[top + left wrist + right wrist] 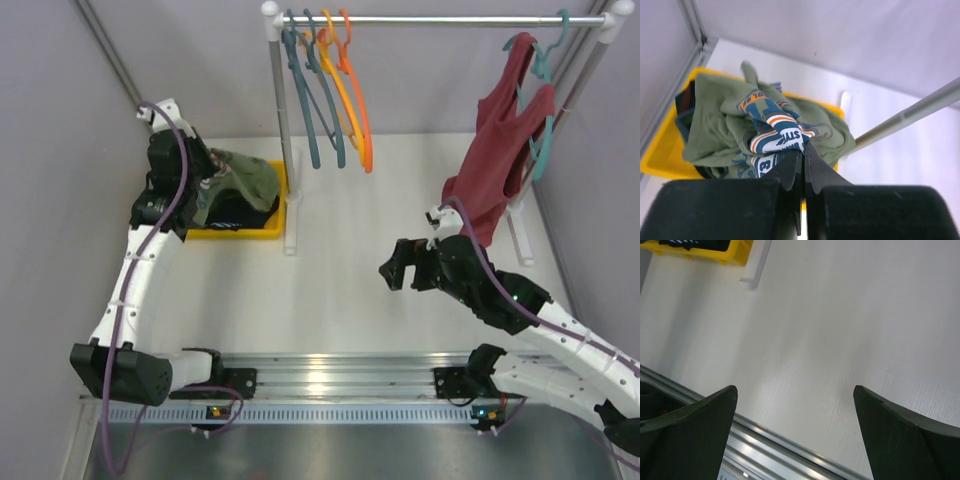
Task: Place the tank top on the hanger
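Observation:
The tank top is bunched in my left gripper by its printed patch, so next I put it down in the clear middle space and take hold of its edges before I hang it.
The olive-green tank top lies bunched in a yellow bin at the back left. In the left wrist view its printed blue, white and orange patch is gathered up to my fingertips. My left gripper is shut on that fold of the tank top, and from above it sits over the bin's left side. The reddish-orange hanger hangs on the rack rail, rightmost of the group of hangers. My right gripper hovers open over the bare table, nothing between its fingers.
A rack rail spans the back on grey metal posts. Teal-grey hangers and a yellow-orange one hang beside the reddish-orange one. A dark red tank top hangs at the right. A dark garment lies under the green one.

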